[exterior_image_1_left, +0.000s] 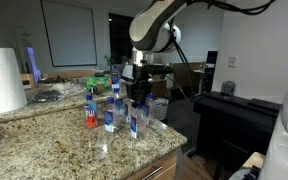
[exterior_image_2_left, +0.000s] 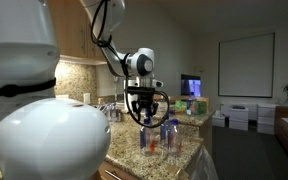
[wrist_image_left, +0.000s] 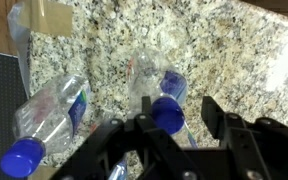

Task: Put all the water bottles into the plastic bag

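Observation:
The upright bottle's blue cap (wrist_image_left: pixel 167 115) is off-center between my gripper's fingers, so I should open the fingers, center them on the cap and close them before I lift the bottle.
Several small clear water bottles (exterior_image_1_left: pixel 112 105) with blue labels and caps stand clustered on the granite counter (exterior_image_1_left: pixel 54 145). One has a red-orange label (exterior_image_1_left: pixel 90 116). They show in both exterior views (exterior_image_2_left: pixel 169 135). My gripper (wrist_image_left: pixel 169 122) hangs over the cluster, open, its fingers on either side of one upright bottle's blue cap (wrist_image_left: pixel 167 113) with a gap on one side. It also shows in both exterior views (exterior_image_1_left: pixel 139 92) (exterior_image_2_left: pixel 144 108). Another bottle (wrist_image_left: pixel 49 115) stands upright beside it. A pale translucent plastic bag (wrist_image_left: pixel 19 45) lies by the counter edge.
A big white paper-towel roll (exterior_image_1_left: pixel 0 80) stands at the counter's end. A brown cardboard piece (wrist_image_left: pixel 54 15) sits by the bag. The counter edge drops off close to the bottles (exterior_image_1_left: pixel 179 140). A dark cabinet (exterior_image_1_left: pixel 234 125) stands beyond.

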You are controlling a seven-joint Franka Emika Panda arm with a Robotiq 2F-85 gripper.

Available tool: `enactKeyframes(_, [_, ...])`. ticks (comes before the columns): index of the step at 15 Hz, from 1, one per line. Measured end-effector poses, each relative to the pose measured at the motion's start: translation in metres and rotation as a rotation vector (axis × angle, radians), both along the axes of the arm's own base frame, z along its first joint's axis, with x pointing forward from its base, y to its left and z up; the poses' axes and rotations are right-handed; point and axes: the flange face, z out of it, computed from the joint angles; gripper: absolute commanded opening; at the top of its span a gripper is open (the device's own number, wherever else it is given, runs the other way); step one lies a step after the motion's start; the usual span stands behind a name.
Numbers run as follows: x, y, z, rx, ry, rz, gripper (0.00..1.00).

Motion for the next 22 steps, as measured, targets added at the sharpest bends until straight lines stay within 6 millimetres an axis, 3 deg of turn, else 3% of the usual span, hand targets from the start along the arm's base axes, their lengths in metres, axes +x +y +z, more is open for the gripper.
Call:
enactKeyframes(7, [-0.0001, 0.0026, -0.0047, -0.002, 0.009, 0.006, 0.14])
enactKeyframes(8, [-0.0002, 0.0026, -0.0047, -0.002, 0.009, 0.006, 0.22])
enactKeyframes(9, [-0.0003, 0.0026, -0.0049, -0.002, 0.01, 0.005, 0.44])
enactKeyframes(11, [-0.0006, 0.0024, -0.0055, -0.002, 0.011, 0.004, 0.5])
enactKeyframes(18, [-0.0003, 0.0024, -0.0052, -0.002, 0.009, 0.003, 0.95])
enactKeyframes(22, [0.0038, 0.003, -0.0031, 0.004, -0.021, 0.0, 1.0])
